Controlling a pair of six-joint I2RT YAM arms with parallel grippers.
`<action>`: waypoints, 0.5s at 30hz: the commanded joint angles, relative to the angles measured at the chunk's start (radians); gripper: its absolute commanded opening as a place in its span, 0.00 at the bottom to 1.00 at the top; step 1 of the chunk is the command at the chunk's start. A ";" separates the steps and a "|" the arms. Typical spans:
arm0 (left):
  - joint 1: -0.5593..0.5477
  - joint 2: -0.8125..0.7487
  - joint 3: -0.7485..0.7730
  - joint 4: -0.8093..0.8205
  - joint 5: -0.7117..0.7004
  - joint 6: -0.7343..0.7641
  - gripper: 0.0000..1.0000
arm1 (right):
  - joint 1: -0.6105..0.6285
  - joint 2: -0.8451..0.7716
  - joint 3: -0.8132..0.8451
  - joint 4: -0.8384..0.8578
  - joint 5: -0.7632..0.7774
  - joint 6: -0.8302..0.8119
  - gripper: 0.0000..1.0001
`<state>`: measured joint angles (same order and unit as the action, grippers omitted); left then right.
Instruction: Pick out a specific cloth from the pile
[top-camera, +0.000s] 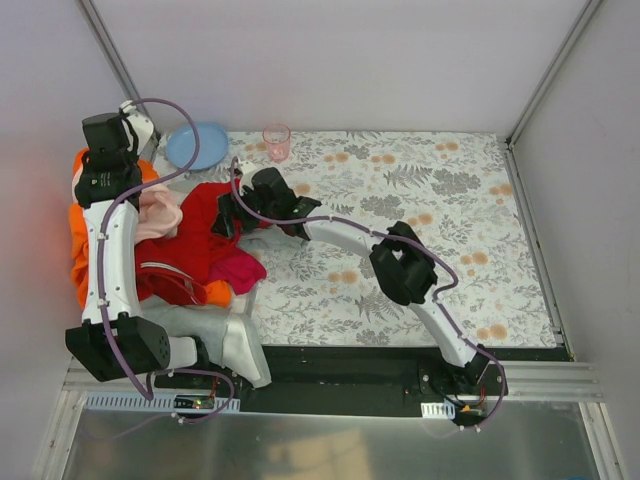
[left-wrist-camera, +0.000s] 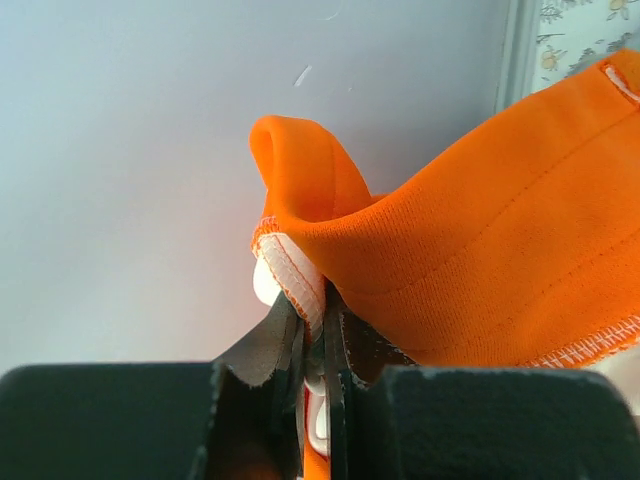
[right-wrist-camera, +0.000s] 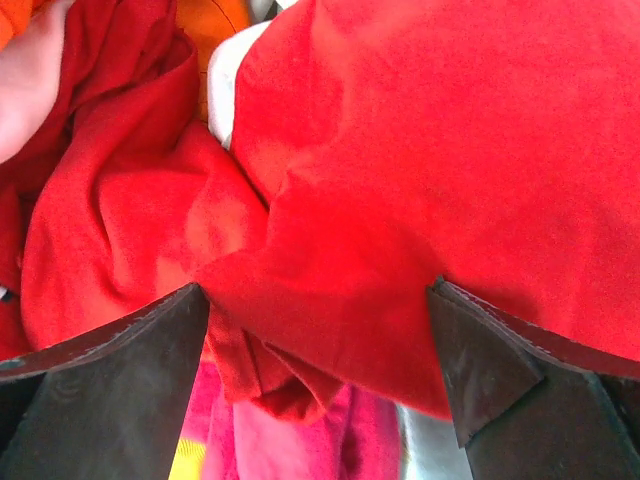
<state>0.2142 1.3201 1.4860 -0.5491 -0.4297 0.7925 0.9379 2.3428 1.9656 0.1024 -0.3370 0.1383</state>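
Note:
My right gripper needs to grab the scarlet fold (right-wrist-camera: 322, 292) and lift it out, as my left gripper is holding the orange cloth's hem (left-wrist-camera: 291, 274) away from the scarlet cloth.
The cloth (top-camera: 200, 232), a big scarlet sheet, lies bunched on the right side of the pile (top-camera: 150, 255) at the table's left edge. My right gripper (top-camera: 226, 216) is pressed against it. In the right wrist view the right gripper (right-wrist-camera: 318, 295) is open, and a fold of the scarlet cloth (right-wrist-camera: 420, 150) bulges between its wide-set jaws, with magenta cloth (right-wrist-camera: 300, 440) below. My left gripper (top-camera: 104, 172) is over the pile's far left. In its wrist view the left gripper (left-wrist-camera: 315, 300) is shut on the stitched hem of an orange cloth (left-wrist-camera: 480, 260), which is lifted in front of the wall.
A blue plate (top-camera: 197, 145) and a pink cup (top-camera: 277, 141) stand at the back of the floral table cover (top-camera: 420, 220). Pale pink cloth (top-camera: 160, 212) and a grey-white cloth (top-camera: 235, 345) belong to the heap. White walls close in on the left and back.

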 joint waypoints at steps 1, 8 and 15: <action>0.014 -0.022 -0.016 0.072 -0.086 0.053 0.00 | 0.050 0.085 0.142 -0.039 0.101 0.044 0.99; 0.025 -0.025 -0.013 0.094 -0.099 0.063 0.00 | 0.061 0.150 0.288 -0.124 0.153 0.041 0.44; 0.031 -0.032 -0.026 0.094 -0.100 0.067 0.00 | 0.029 -0.014 0.267 -0.185 0.248 -0.017 0.00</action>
<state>0.2310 1.3155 1.4605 -0.5018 -0.4820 0.8349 0.9867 2.4985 2.2066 -0.0391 -0.1638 0.1543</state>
